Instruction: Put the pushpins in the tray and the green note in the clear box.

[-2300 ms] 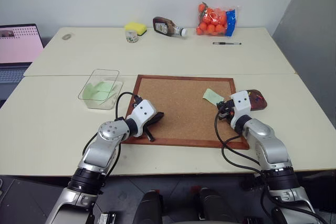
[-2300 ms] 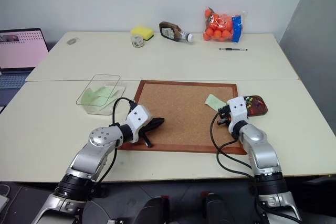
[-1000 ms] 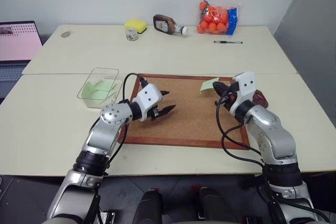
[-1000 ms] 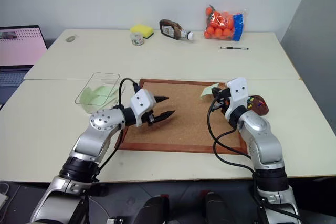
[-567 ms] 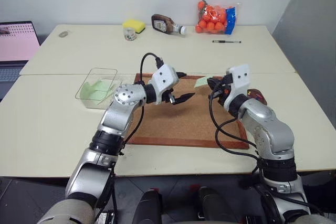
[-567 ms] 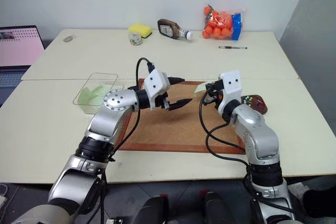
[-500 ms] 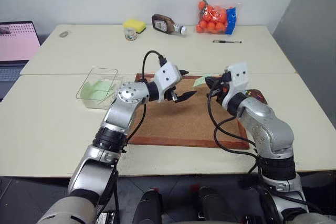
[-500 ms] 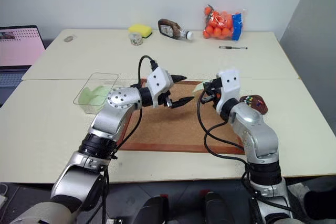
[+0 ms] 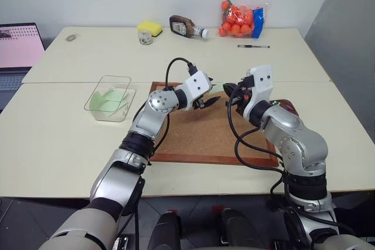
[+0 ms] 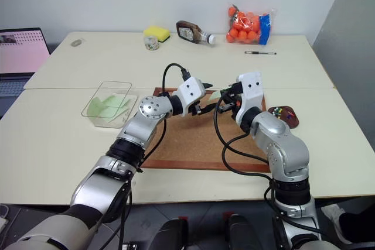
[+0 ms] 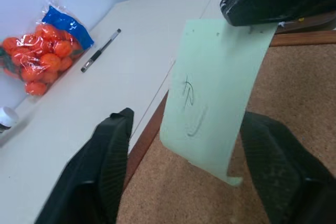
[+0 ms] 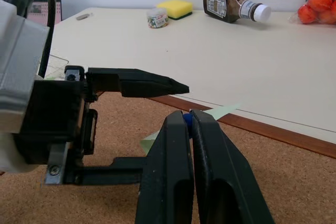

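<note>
The green note (image 9: 217,89) keeps a smooth shape with its lower edge curling (image 11: 232,180). It will stand up from my left gripper when I carry it.
The green note (image 11: 212,95) hangs above the cork board (image 9: 205,130), and my right gripper (image 9: 229,92) is shut on its top edge. A small blue speck shows between that gripper's shut fingertips (image 12: 187,116). My left gripper (image 9: 209,96) is open and level, facing the right one, with a finger on each side of the hanging note (image 9: 217,88). The clear box (image 9: 111,98) sits to the board's left with green slips inside. The dark brown tray (image 10: 286,116) lies at the board's right edge behind my right arm, with coloured pushpins (image 10: 282,111) in it.
At the far edge of the table are a yellow sponge (image 9: 150,28), a small jar (image 9: 144,38), a brown bottle on its side (image 9: 187,27), a bag of oranges (image 9: 243,20) and a pen (image 9: 253,46). A laptop (image 9: 20,48) stands at the far left.
My left gripper has swung right across the board up to the right gripper, and its fingers now flank the note. The right gripper has carried the note up and slightly left.
</note>
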`<state>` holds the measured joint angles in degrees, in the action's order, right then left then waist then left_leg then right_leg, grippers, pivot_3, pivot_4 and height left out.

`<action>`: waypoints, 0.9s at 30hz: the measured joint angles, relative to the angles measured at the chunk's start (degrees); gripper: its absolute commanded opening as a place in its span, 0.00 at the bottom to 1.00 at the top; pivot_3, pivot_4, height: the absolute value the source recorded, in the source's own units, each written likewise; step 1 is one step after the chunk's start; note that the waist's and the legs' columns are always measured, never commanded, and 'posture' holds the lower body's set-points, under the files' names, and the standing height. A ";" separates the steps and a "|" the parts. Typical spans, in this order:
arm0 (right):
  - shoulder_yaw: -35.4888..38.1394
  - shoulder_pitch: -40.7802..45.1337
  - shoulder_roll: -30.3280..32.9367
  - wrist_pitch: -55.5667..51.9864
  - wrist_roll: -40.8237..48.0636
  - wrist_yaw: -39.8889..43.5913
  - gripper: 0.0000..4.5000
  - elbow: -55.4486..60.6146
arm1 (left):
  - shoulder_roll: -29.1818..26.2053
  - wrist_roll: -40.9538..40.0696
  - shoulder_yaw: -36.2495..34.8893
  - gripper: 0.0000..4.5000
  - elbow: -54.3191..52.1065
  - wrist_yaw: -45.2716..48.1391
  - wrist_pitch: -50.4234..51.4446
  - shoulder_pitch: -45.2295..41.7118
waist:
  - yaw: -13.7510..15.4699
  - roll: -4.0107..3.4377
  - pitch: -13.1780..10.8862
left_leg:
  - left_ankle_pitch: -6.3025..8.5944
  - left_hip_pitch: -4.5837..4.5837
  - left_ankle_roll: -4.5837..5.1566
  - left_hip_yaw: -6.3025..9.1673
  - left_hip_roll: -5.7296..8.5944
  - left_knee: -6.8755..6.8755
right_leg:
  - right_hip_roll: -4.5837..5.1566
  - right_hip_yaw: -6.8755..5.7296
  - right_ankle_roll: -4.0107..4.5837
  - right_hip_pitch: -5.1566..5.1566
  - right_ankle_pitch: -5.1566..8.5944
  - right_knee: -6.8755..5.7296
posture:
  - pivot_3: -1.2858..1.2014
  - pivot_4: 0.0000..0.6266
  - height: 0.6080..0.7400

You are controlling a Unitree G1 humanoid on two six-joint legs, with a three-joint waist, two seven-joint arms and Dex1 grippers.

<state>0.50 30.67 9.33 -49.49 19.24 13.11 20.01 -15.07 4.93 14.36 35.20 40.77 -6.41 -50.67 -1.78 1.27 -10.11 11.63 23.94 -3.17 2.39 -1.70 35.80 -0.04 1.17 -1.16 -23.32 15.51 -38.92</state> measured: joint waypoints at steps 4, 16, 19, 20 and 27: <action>0.00 0.00 -0.61 -0.44 0.09 -0.66 0.00 0.03 | 0.12 0.05 0.00 0.36 1.13 -0.10 -1.34 0.00 | 0.00 0.00 0.00 | 0.00 0.00 0.00 0.00 0.00 0.00 | 0.00 0.00 0.00 0.00 0.00 -0.01 | 0.52 0.24 1.00; 0.03 -0.02 -1.11 -0.94 0.40 -0.79 0.00 0.11 | 0.11 0.39 -0.01 0.02 3.46 -0.19 -2.90 -0.42 | 0.00 0.00 0.00 | 0.00 0.01 0.00 0.00 0.00 0.00 | 0.00 -0.01 0.00 0.00 0.00 -0.01 | 0.52 0.24 1.00; 0.33 -0.02 -1.95 -0.93 0.57 -1.05 0.00 0.11 | 0.11 0.40 -0.01 0.02 3.59 -0.16 -2.90 -0.81 | 0.00 0.00 0.00 | 0.00 0.00 0.00 0.00 0.00 0.01 | 0.00 -0.01 0.00 0.00 0.00 -0.01 | 0.52 0.24 1.00; 0.43 -0.02 -2.13 -0.91 0.63 -1.22 0.00 0.11 | 0.10 0.41 -0.01 0.02 3.59 -0.16 -2.90 -0.85 | 0.00 0.00 0.00 | 0.00 0.00 0.00 0.00 0.00 0.01 | 0.00 -0.01 0.00 0.00 0.00 -0.01 | 0.52 0.24 1.00; 1.49 0.10 -3.72 -0.29 1.21 -2.95 0.00 0.11 | -0.04 0.89 -0.01 0.02 3.60 -0.08 -3.06 -0.77 | 0.00 0.00 0.00 | 0.00 0.00 0.00 0.00 0.00 0.01 | 0.00 -0.01 0.00 0.00 0.00 -0.02 | 0.52 0.24 1.00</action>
<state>1.99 30.77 5.61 -49.78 20.45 10.16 20.13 -15.11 5.82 14.34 38.80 40.69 -9.48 -51.44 -1.78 1.27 -10.11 11.63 23.94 -3.17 2.39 -1.70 35.81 -0.04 1.15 -1.16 -23.32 15.51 -38.93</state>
